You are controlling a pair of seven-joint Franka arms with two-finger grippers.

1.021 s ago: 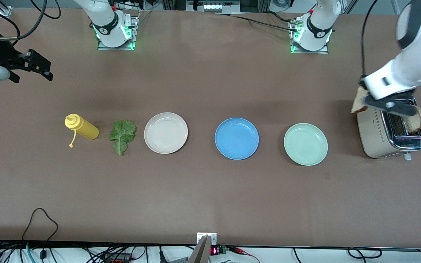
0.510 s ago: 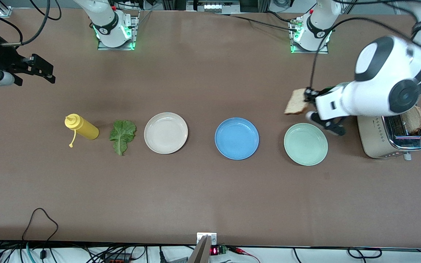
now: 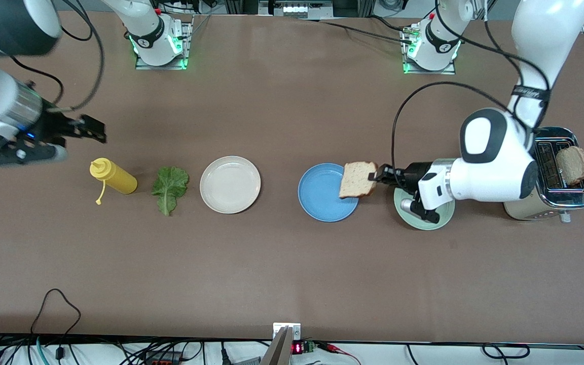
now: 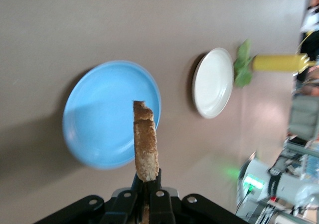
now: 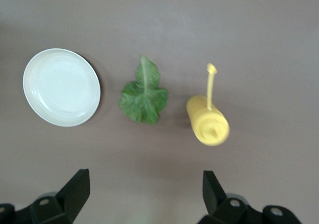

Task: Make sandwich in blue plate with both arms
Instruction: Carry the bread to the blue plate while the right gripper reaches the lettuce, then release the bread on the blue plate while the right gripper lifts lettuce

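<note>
My right gripper's fingers are open with the lettuce leaf [image 3: 170,187] centred ahead of them, clear of the yellow bottle. I go on moving closer until they are on both sides of the leaf before I close them.
My left gripper [image 3: 376,176] is shut on one edge of a toasted bread slice [image 3: 357,179] and holds it roughly flat in the air. The slice hangs over the rim of the blue plate [image 3: 317,195] on the side toward the left arm's end. In the left wrist view the bread slice [image 4: 146,144] sticks out of the left gripper [image 4: 147,184] above the bare blue plate [image 4: 99,114]. A second bread slice [image 3: 573,165] stands in the toaster [image 3: 530,203]. The lettuce leaf [image 3: 169,186] lies flat on the table. My right gripper [image 3: 94,131] is open over the table by the yellow bottle [image 3: 114,176]. The right wrist view shows the lettuce leaf [image 5: 143,97] ahead of the open right gripper [image 5: 145,176].
A beige-white plate [image 3: 230,184] lies between the lettuce and the blue plate. A mint-green plate [image 3: 431,224] sits partly under my left arm, with the toaster beside it at the left arm's end. The yellow bottle [image 5: 208,122] lies on its side beside the lettuce.
My left arm carried the bread slice from the toaster, past the mint-green plate, to the blue plate's rim. My right arm swung in toward the yellow bottle, gripper still open.
</note>
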